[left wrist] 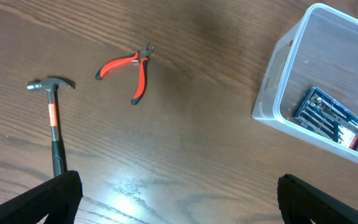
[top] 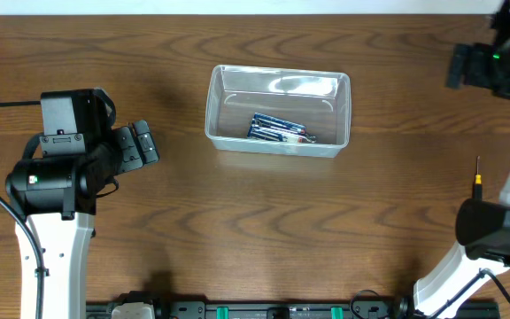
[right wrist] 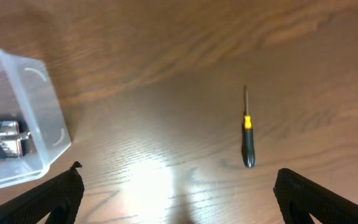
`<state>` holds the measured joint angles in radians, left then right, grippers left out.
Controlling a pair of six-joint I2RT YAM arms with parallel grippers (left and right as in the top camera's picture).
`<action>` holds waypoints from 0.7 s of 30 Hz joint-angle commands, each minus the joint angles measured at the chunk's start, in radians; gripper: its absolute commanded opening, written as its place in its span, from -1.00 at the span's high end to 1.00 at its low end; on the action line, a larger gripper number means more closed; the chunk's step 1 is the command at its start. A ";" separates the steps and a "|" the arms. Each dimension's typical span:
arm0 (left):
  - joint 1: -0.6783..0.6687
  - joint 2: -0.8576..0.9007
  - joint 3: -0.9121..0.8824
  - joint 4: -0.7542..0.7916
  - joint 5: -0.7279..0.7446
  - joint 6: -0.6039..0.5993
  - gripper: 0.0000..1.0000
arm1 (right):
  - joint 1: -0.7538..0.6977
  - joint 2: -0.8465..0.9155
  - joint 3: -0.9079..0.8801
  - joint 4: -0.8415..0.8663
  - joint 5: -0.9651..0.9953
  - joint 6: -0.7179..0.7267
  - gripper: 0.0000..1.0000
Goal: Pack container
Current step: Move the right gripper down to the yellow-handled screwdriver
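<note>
The screwdriver (right wrist: 248,138) lies free, its narrow way lined up with my open fingers. My right gripper keeps going to the screwdriver handle's yellow end (top: 478,179) and closes there.
The clear plastic container (top: 277,87) stands upright at the table's middle back, with a blue pack of small tools (top: 277,130) lying inside. It also shows in the left wrist view (left wrist: 272,93) and the right wrist view (right wrist: 39,112). My left gripper (top: 144,143) is open and empty, left of the container and above bare table (left wrist: 179,183). My right gripper (top: 460,65) is open and empty at the far right, raised above the table (right wrist: 179,174).
A hammer (left wrist: 53,118) and red-handled pliers (left wrist: 132,68) lie on the table in the left wrist view; the overhead view does not show them. A black-and-yellow screwdriver (top: 477,177) lies at the right and also shows in the right wrist view (right wrist: 247,134).
</note>
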<state>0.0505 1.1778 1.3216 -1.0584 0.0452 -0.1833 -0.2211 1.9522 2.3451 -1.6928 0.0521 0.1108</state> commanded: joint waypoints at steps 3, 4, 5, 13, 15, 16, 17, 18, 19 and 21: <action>0.003 -0.011 0.016 -0.003 -0.012 0.006 -0.97 | -0.076 -0.106 -0.154 -0.006 -0.075 0.012 -0.99; 0.003 -0.011 0.016 -0.002 -0.012 0.006 -0.97 | -0.087 -0.139 -0.206 -0.005 -0.064 0.012 -0.98; 0.003 -0.011 0.016 -0.002 -0.012 0.006 -0.97 | -0.096 -0.168 -0.252 -0.005 -0.050 0.012 -0.98; 0.003 -0.011 0.016 -0.002 -0.012 0.006 -0.97 | -0.240 -0.386 -0.766 0.343 0.021 -0.041 -0.98; 0.003 -0.011 0.016 -0.002 -0.012 0.006 -0.97 | -0.278 -0.389 -0.892 0.446 -0.001 -0.153 -0.97; 0.003 -0.011 0.016 -0.002 -0.012 0.006 -0.97 | -0.296 -0.382 -0.954 0.495 -0.008 -0.212 -0.98; 0.003 -0.011 0.016 -0.002 -0.012 0.006 -0.97 | -0.312 -0.375 -1.001 0.537 -0.007 -0.248 -0.99; 0.003 -0.011 0.016 -0.002 -0.012 0.006 -0.97 | -0.329 -0.365 -1.045 0.587 -0.008 -0.274 -0.99; 0.003 -0.011 0.016 -0.002 -0.012 0.006 -0.97 | -0.343 -0.354 -1.078 0.629 -0.008 -0.285 -0.99; 0.003 -0.011 0.016 -0.002 -0.012 0.006 -0.97 | -0.364 -0.329 -1.109 0.680 -0.016 -0.306 -0.99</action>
<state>0.0505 1.1759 1.3220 -1.0580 0.0452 -0.1833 -0.5552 1.6009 1.2770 -1.0492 0.0521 -0.0879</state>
